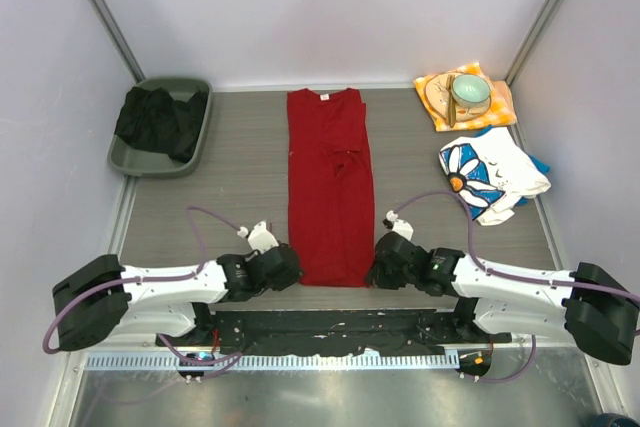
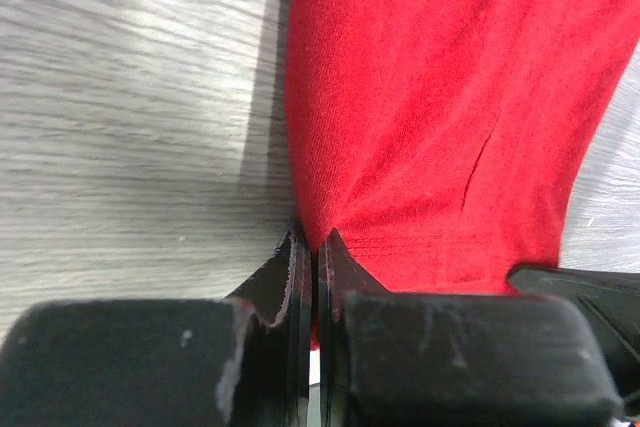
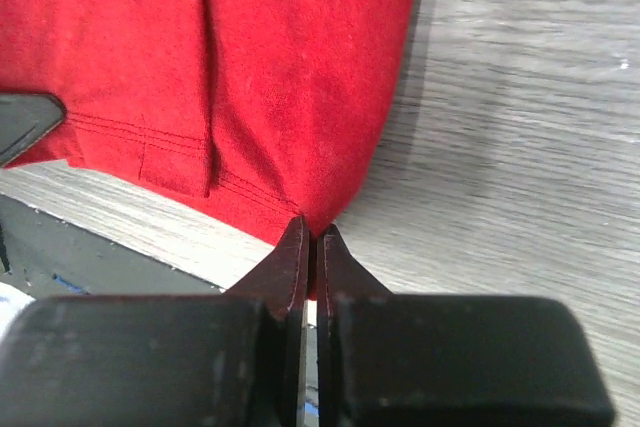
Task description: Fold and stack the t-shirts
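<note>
The straight red t-shirt has both hem corners point(image 1: 335, 281) in my grippers, so my left gripper should keep going toward the collar and release the hem past the middle point(image 1: 308, 161).
The red t-shirt point(image 1: 328, 187) lies folded into a long narrow strip down the middle of the table, collar at the far end. My left gripper point(image 1: 285, 269) is shut on its near left hem corner; the left wrist view shows the red cloth point(image 2: 420, 107) pinched between the jaws point(image 2: 314, 243). My right gripper point(image 1: 381, 269) is shut on the near right hem corner, with the red cloth point(image 3: 290, 77) held at the jaw tips point(image 3: 310, 229). The white daisy-print t-shirt point(image 1: 490, 175) lies crumpled at the far right, blue cloth under it.
A dark green tray point(image 1: 135, 158) holding black cloth point(image 1: 160, 119) sits at the far left. An orange-yellow cloth point(image 1: 500, 105) with a bowl point(image 1: 470, 92) and a plate is at the far right corner. The table's near edge lies just behind both grippers.
</note>
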`<state>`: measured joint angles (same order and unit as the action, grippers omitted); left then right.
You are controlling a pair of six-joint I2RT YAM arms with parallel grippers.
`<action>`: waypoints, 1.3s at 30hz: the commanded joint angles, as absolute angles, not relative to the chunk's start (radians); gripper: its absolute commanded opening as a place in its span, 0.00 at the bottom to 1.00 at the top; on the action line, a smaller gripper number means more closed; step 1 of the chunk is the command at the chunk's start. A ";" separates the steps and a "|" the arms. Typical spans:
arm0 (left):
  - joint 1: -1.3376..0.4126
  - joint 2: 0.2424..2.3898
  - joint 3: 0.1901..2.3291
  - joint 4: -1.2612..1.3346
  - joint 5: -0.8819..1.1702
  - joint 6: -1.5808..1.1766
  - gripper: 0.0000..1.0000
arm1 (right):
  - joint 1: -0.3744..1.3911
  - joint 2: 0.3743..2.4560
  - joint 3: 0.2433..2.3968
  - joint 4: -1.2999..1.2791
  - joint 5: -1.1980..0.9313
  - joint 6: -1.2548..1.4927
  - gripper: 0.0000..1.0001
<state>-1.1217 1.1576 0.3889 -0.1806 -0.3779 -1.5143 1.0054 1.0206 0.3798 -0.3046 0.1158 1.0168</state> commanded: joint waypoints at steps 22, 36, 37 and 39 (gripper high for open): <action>-0.944 1.181 0.713 -0.509 -0.485 -1.213 0.00 | 1.002 1.253 0.781 -0.391 0.413 0.851 0.01; -0.720 1.345 0.919 -0.408 -0.367 -1.037 0.00 | 0.730 1.364 0.928 -0.331 0.296 0.700 0.01; -0.713 1.373 0.948 -0.407 -0.364 -1.031 0.00 | 0.720 1.371 0.948 -0.325 0.287 0.690 0.01; -0.684 1.406 0.977 -0.402 -0.332 -1.020 0.00 | 0.689 1.406 0.971 -0.318 0.273 0.684 0.01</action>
<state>-0.7277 1.3563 0.9001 -0.4271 -0.3542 -1.0847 0.7387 1.3693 0.8993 -0.3473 0.2768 0.7372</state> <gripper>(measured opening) 0.033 0.050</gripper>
